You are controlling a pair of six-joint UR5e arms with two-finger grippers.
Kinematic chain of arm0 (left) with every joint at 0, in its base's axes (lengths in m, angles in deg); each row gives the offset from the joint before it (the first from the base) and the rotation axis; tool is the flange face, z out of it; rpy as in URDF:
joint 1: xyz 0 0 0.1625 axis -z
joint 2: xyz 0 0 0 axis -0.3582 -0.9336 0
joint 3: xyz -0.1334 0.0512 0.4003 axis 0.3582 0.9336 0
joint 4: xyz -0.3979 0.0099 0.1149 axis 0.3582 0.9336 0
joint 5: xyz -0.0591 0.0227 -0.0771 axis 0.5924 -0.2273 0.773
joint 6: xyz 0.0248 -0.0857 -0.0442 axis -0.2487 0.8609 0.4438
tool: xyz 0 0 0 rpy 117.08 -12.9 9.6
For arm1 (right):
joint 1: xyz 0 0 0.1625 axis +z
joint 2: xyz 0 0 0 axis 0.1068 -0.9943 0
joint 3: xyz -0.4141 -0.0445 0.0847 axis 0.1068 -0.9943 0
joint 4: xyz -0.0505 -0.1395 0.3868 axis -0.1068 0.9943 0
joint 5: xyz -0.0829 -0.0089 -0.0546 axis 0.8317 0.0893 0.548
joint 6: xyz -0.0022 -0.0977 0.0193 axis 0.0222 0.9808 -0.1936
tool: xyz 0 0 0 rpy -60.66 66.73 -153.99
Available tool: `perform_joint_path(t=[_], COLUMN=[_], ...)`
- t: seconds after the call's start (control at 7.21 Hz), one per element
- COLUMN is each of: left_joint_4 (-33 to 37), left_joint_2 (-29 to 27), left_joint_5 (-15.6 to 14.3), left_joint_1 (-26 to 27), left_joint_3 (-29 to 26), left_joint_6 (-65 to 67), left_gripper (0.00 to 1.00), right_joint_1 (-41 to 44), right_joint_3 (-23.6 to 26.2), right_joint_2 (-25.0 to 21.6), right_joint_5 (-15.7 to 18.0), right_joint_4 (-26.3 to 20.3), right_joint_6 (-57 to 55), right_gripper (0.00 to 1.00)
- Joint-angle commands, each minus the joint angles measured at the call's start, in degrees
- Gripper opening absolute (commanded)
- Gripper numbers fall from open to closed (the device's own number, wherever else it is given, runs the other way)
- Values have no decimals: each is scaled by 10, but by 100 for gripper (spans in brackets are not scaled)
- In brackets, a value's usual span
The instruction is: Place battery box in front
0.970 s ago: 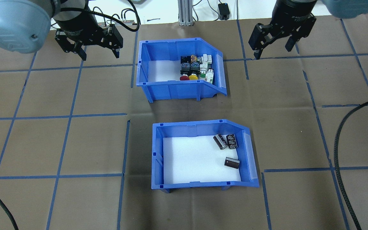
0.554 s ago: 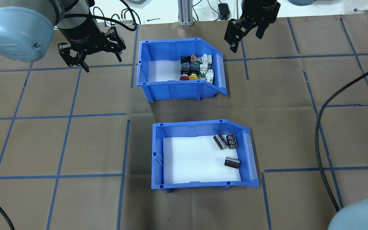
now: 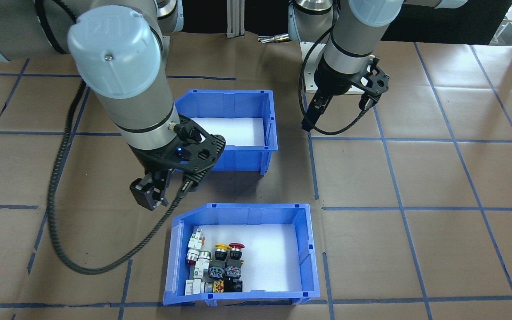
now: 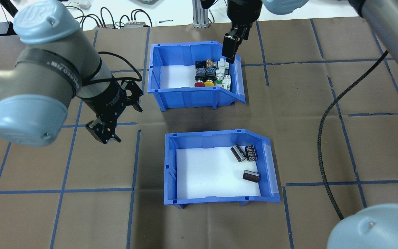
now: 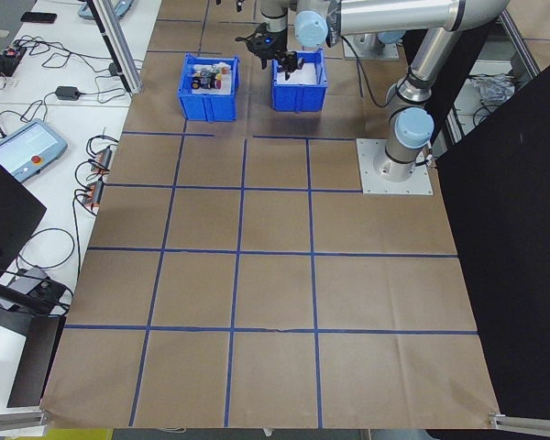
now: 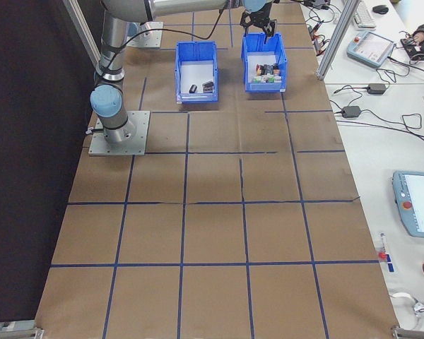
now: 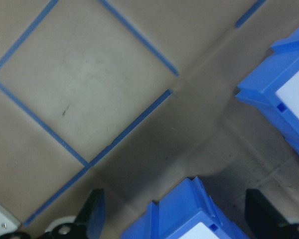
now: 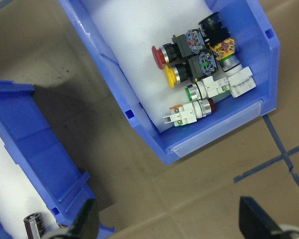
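Note:
The push-buttons (image 3: 218, 265) are packed together against the switch bin's corner (image 3: 180, 290), so I expect them to move along as a group when I move the switch bin.
The battery box (image 4: 170, 166), a blue bin with white foam, holds three dark cylinders (image 4: 239, 153) near its slanted right side and stands nearest the robot. In the front-facing view my right arm hides the cylinders in the battery box (image 3: 238, 103). My left gripper (image 4: 117, 119) is open, left of the gap between the two bins. Its wrist view shows a blue bin corner (image 7: 182, 214) between its fingers. My right gripper (image 4: 231, 46) is open over the far right corner of the switch bin (image 4: 154, 71). The battery box (image 8: 20, 144) shows at its wrist view's left.
The switch bin (image 3: 307, 253) with red, yellow and green push-buttons stands behind the battery box, a narrow gap between them. A black cable (image 4: 323, 138) hangs over the right of the table. Brown paper with blue tape lines covers the table (image 4: 47, 162).
My left gripper has swung back toward the robot, to the left of the gap between the bins. My right gripper has moved left to above the switch bin's far right corner.

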Motion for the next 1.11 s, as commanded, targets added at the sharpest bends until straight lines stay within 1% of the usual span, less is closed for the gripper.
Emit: perform_joint_path(t=[0.0,0.14,0.28,0.42,0.55,0.69,0.83,0.97], left_joint_4=[-28,-53,-67,-87,-143,-220,-255,-257], left_joint_2=[63,62,61,60,50,27,12,12], left_joint_5=[27,33,58,59,61,62,62,61], left_joint_1=[67,97,128,154,173,192,216,241], left_joint_3=[86,111,133,147,174,201,208,210], left_joint_6=[150,267,340,364,412,448,473,491], left_gripper=[100,100,100,100,100,100,98,93], right_joint_1=[58,73,83,93,104,109,109,109], right_joint_3=[0,1,1,3,6,8,19,43], right_joint_2=[36,56,69,82,100,115,123,125], right_joint_5=[5,7,8,8,8,8,8,8], right_joint_4=[45,50,57,97,123,128,157,193], right_joint_6=[40,62,64,62,62,62,63,64], right_gripper=[100,100,100,100,100,100,100,100])
